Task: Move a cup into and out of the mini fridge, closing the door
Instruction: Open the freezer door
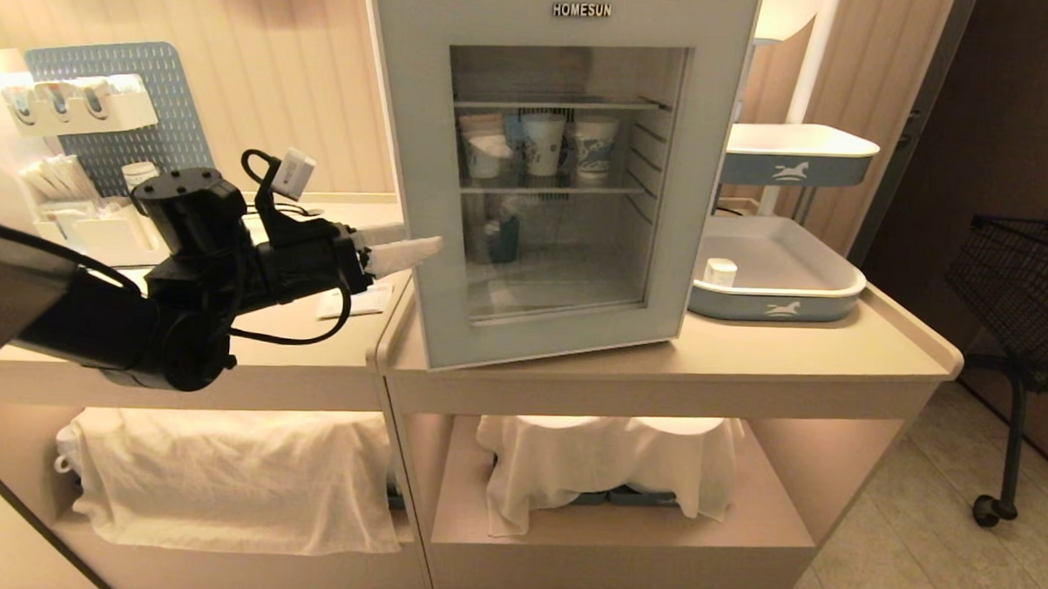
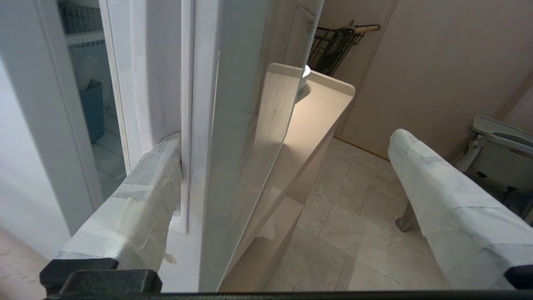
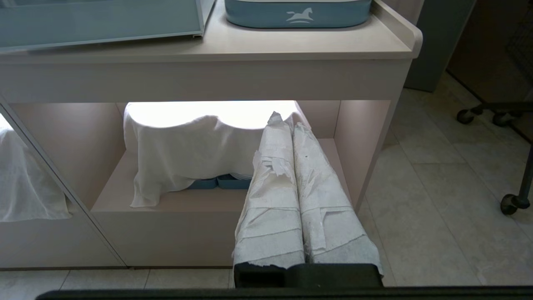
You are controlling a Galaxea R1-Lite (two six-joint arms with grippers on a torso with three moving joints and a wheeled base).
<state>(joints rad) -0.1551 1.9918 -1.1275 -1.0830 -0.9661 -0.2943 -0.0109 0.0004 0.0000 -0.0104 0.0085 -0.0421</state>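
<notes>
My left gripper's finger is in the hollow inside the door's free edge (image 2: 185,112). I go on pulling until the gap to the fridge (image 2: 109,162) is wide.
The mini fridge (image 1: 554,189) stands on the counter, and its pale grey-blue glass door (image 1: 407,151) hangs slightly ajar. My left gripper (image 1: 412,243) is open at the door's free left edge. In the left wrist view that door edge (image 2: 233,125) runs between the taped fingers (image 2: 141,200): one finger sits in the gap against the door's inner side, the other stands well clear in front. A small white cup (image 1: 720,271) stands in the tray right of the fridge. My right gripper (image 3: 287,121) is shut and empty, low in front of the counter's lower shelf.
Paper cups (image 1: 542,143) stand on the middle shelf inside, with a dark container (image 1: 504,239) below them. A grey-blue tray (image 1: 825,288) and a raised tray (image 1: 799,156) are at the right. An organiser board (image 1: 103,114) stands far left. A black wire basket cart (image 1: 1021,286) is on the floor at the right.
</notes>
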